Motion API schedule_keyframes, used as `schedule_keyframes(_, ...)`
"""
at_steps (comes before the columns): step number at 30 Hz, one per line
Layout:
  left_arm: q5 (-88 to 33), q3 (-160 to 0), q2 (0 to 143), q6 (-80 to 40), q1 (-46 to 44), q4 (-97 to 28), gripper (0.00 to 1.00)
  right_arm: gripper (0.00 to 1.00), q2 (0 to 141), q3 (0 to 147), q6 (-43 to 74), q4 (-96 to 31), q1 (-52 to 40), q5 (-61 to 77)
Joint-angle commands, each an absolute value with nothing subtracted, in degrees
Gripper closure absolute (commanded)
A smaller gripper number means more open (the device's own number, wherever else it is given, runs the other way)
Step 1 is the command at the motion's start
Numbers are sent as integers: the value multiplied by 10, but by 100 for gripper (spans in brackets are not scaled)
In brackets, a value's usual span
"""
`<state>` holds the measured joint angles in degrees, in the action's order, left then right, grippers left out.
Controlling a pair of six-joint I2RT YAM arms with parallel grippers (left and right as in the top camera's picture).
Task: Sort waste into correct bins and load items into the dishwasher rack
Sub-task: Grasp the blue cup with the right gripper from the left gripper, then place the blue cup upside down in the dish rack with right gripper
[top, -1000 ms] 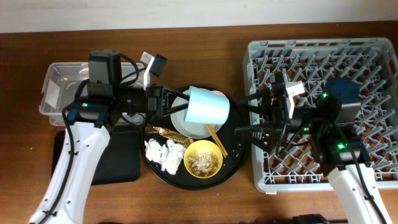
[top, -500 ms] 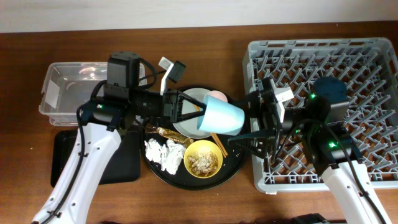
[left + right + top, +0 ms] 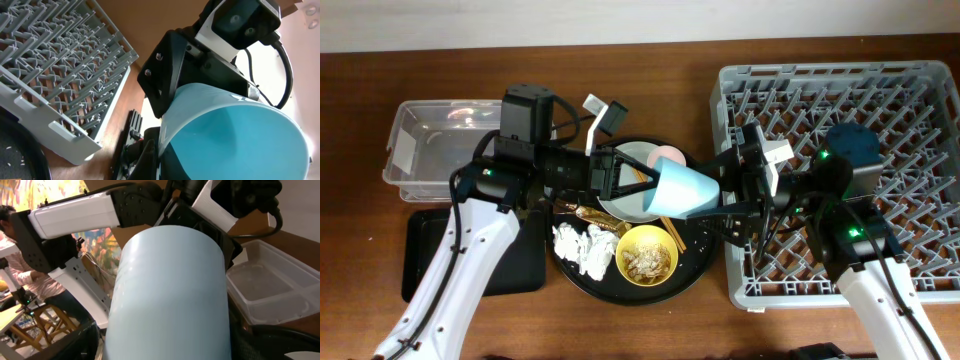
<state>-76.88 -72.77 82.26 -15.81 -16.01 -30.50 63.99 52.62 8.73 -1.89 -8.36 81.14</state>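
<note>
I should take the light-blue cup by its closed end (image 3: 711,194) with my right gripper and bring it to the rack before my left gripper reaches the pink cup, because my left gripper is holding the light-blue cup's rim (image 3: 656,186).
My left gripper (image 3: 638,183) is shut on the rim of the light-blue cup (image 3: 682,190), which it holds on its side above the round black tray (image 3: 700,268). One finger is inside the cup (image 3: 235,135) and one outside. From the rack side, my right gripper (image 3: 722,192) straddles the cup's closed end (image 3: 170,290). Its jaws are open, and a thin gap shows at one side. On the tray lie the white plate (image 3: 620,203), pink cup (image 3: 670,156), yellow bowl (image 3: 648,255) of flaky scraps, tissues (image 3: 585,246), gold wrapper (image 3: 585,213) and chopsticks (image 3: 671,233).
The grey dishwasher rack (image 3: 910,110) fills the right side, and my right arm reaches out over its left wall. The clear tub (image 3: 420,150) sits at the back left, with the shallow black tray (image 3: 510,262) in front of it.
My left arm has carried the light-blue cup to the right, toward the rack. My right gripper has come in around the cup's closed end and its jaws have narrowed.
</note>
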Motion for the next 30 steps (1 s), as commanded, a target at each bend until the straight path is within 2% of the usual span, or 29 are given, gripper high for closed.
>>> schedule_keyframes(1,-767,-736,816,-149,-161,-299,99,21,641,534,84,-32,-87,817)
schedule_keyframes(2,-767,-736,816,-149,-161,-295,99,19,641,534,83,-43,-87,816)
schedule_keyframes(8,-767,-736,816,-149,-161,-295,100,20,641,534,83,-45,-87,816)
schedule_keyframes(12,-767,-736,816,-149,-161,-295,99,31,641,534,83,-45,-87,816)
schedule_keyframes(19,-767,-736,816,-149,-161,-295,99,37,641,533,84,-47,-87,801)
schedule_keyframes(22,-766,-736,816,-149,-161,-295,90,39,641,533,84,-47,-87,797)
schedule_keyframes(30,-668,-736,816,-149,-140,-291,80,42,641,533,84,-67,-86,773)
